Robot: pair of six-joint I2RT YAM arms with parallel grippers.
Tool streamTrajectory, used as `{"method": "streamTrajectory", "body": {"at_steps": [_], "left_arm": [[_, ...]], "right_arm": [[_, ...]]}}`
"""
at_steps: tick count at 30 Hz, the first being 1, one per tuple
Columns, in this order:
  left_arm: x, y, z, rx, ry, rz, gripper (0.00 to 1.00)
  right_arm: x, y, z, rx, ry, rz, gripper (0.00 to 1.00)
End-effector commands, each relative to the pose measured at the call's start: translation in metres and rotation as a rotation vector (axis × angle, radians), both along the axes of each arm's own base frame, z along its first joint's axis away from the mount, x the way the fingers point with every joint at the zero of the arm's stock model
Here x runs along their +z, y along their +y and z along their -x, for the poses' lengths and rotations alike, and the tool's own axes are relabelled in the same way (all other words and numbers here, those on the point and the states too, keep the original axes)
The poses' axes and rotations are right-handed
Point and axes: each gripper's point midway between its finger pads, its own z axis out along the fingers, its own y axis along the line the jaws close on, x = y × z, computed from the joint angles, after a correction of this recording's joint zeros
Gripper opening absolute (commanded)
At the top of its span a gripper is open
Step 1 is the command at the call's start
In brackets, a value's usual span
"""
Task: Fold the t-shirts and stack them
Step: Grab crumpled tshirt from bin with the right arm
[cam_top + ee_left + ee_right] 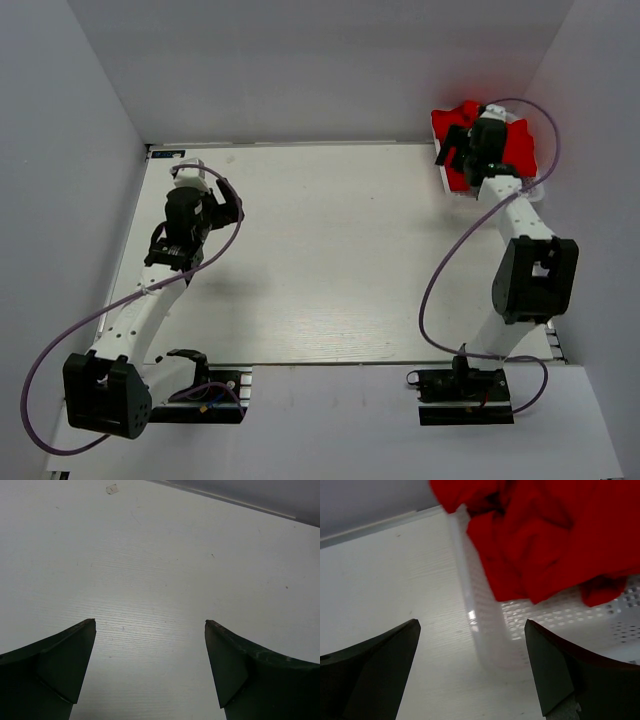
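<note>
My right gripper's fingers are wide apart at their ends, and the red folds (519,150) lie uncovered ahead. The gripper should keep going past the basket's rim (469,600) until red cloth is between the ends of its fingers.
Crumpled bright red t-shirts (519,143) are piled in a white mesh basket (452,183) at the table's far right corner. In the right wrist view the red cloth (545,535) hangs over the basket's rim (485,630). My right gripper (449,148) is open and empty, hovering above the basket's near left corner; its jaws (472,625) stand wide apart, one over the table, one over the basket. My left gripper (225,203) is open and empty over bare table at the far left; in its wrist view (150,625) only white tabletop shows between the jaws.
The white table (330,260) is walled in by grey panels at the back and both sides. A small scrap (112,488) lies on the table far ahead of the left gripper. Purple cables loop beside both arms.
</note>
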Motion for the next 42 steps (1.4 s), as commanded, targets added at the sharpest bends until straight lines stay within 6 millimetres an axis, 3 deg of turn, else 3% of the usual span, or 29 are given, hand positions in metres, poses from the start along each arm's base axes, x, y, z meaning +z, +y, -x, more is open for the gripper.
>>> {"method": "streamTrajectory", "body": {"at_steps": [1, 3, 4, 6, 7, 8, 9, 10, 11, 12, 13, 14, 19, 21, 23, 24, 25, 27, 33, 35, 36, 37, 40, 42], "left_arm": [[0.01, -0.007, -0.006, -0.047, -0.029, -0.016, 1.0], [0.004, -0.009, -0.007, -0.059, -0.014, -0.024, 1.0], [0.003, -0.009, -0.01, -0.059, -0.008, -0.025, 1.0], [-0.002, -0.012, -0.014, -0.072, 0.008, -0.033, 1.0], [-0.005, -0.012, -0.015, -0.072, 0.017, -0.034, 1.0], [-0.004, -0.012, -0.017, -0.072, 0.017, -0.034, 1.0], [-0.008, -0.012, -0.018, -0.073, 0.026, -0.036, 1.0], [-0.011, -0.013, -0.021, -0.076, 0.038, -0.046, 1.0], [-0.011, -0.013, -0.024, -0.076, 0.038, -0.046, 1.0], [-0.015, -0.013, -0.025, -0.076, 0.048, -0.047, 1.0], [-0.015, -0.013, -0.026, -0.076, 0.056, -0.049, 1.0], [-0.014, -0.013, -0.028, -0.08, 0.055, -0.057, 1.0], [-0.028, -0.01, -0.032, -0.061, 0.091, -0.07, 1.0], [-0.03, -0.01, -0.033, -0.061, 0.102, -0.072, 1.0], [-0.03, -0.009, -0.033, -0.052, 0.101, -0.076, 1.0], [-0.032, -0.009, -0.032, -0.053, 0.112, -0.077, 1.0], [-0.028, -0.009, -0.033, -0.053, 0.103, -0.076, 1.0], [-0.028, -0.009, -0.033, -0.053, 0.103, -0.076, 1.0], [-0.021, -0.01, -0.029, -0.06, 0.084, -0.069, 1.0], [-0.02, -0.01, -0.028, -0.06, 0.074, -0.068, 1.0], [-0.02, -0.011, -0.024, -0.07, 0.073, -0.064, 1.0], [-0.015, -0.011, -0.023, -0.07, 0.058, -0.061, 1.0], [-0.021, -0.01, -0.018, -0.07, 0.069, -0.063, 1.0], [-0.014, -0.01, -0.013, -0.078, 0.048, -0.057, 1.0]], "right_arm": [[0.014, -0.063, -0.008, -0.196, 0.041, 0.069, 0.9], [-0.012, -0.082, -0.014, -0.219, 0.112, 0.088, 0.9], [0.008, -0.089, -0.024, -0.232, 0.074, 0.105, 0.9], [-0.025, -0.107, -0.032, -0.232, 0.16, 0.139, 0.9], [-0.016, -0.11, -0.049, -0.22, 0.133, 0.144, 0.9], [-0.019, -0.111, -0.054, -0.188, 0.142, 0.139, 0.9], [-0.007, -0.116, -0.065, -0.179, 0.115, 0.143, 0.9], [-0.04, -0.119, -0.071, -0.163, 0.184, 0.164, 0.9], [-0.018, -0.125, -0.082, -0.17, 0.138, 0.171, 0.9], [-0.02, -0.131, -0.084, -0.177, 0.147, 0.184, 0.9], [-0.044, -0.134, -0.089, -0.18, 0.189, 0.185, 0.9], [-0.036, -0.141, -0.09, -0.205, 0.184, 0.198, 0.9], [-0.062, -0.141, -0.09, -0.176, 0.203, 0.154, 0.85], [-0.067, -0.138, -0.093, -0.168, 0.198, 0.121, 0.63], [-0.065, -0.138, -0.094, -0.176, 0.191, 0.099, 0.31], [-0.058, -0.134, -0.097, -0.15, 0.171, 0.086, 0.1], [-0.043, -0.134, -0.096, -0.138, 0.144, 0.088, 0.01], [-0.027, -0.13, -0.101, -0.106, 0.095, 0.096, 0.0], [0.082, -0.12, -0.091, -0.076, -0.137, 0.113, 0.0], [0.105, -0.11, -0.088, -0.015, -0.197, 0.119, 0.0], [0.142, -0.106, -0.08, -0.01, -0.28, 0.135, 0.0], [0.146, -0.096, -0.078, 0.045, -0.296, 0.125, 0.0], [0.201, -0.076, -0.064, 0.128, -0.428, 0.125, 0.0], [0.236, -0.063, -0.054, 0.182, -0.509, 0.125, 0.0]]}}
